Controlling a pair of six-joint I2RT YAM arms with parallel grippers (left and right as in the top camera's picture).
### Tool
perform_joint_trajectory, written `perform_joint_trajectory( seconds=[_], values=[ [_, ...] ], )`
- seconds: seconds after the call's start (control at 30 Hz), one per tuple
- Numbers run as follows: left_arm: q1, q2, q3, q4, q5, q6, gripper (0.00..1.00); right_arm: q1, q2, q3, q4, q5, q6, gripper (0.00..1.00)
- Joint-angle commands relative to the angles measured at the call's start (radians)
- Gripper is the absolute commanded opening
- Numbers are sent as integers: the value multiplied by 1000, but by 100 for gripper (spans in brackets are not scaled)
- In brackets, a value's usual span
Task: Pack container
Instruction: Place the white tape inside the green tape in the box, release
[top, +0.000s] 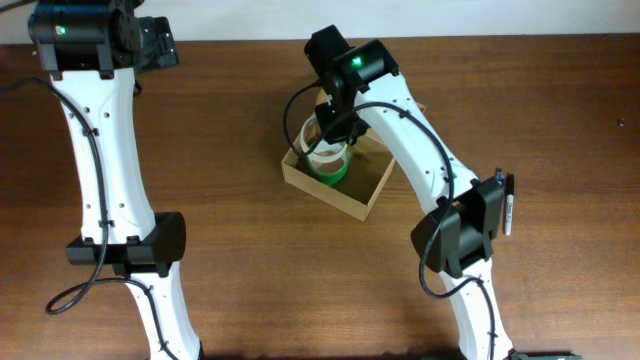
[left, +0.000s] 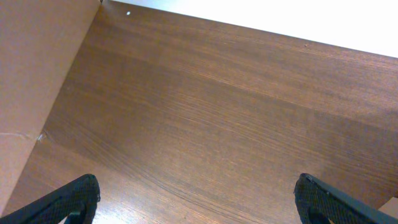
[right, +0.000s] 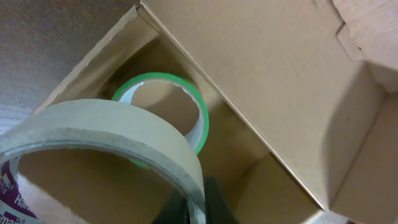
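Observation:
The cream masking tape roll (top: 304, 136) is hanging almost level above the green tape roll (top: 331, 173). My right gripper should continue to go down until the rolls touch, and then let go.
The container (top: 366, 197) is an open tan cardboard box in the middle of the table. A green tape roll (top: 330, 172) lies inside it, also in the right wrist view (right: 198, 118). My right gripper (right: 198, 208) is shut on the wall of a cream masking tape roll (right: 124, 134) and holds it over the box interior (right: 292, 81), just above the green roll; it shows from overhead too (top: 322, 142). My left gripper (left: 196, 199) is open and empty over bare table at the far left.
The box's flap lid (right: 373, 28) stands open at the far side. A marker pen (top: 509, 207) is just right of the right arm's elbow. A cardboard sheet (left: 31, 81) stands at the left in the left wrist view.

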Motion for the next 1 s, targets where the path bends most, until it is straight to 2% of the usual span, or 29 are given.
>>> perform_joint_trajectory(
  seconds=[0.0, 0.97],
  values=[
    [7, -32, 8, 2, -3, 9, 100, -13, 33, 3, 2, -13, -8, 4],
    [7, -32, 8, 2, -3, 9, 100, -37, 170, 1, 23, -13, -5, 4]
  ],
)
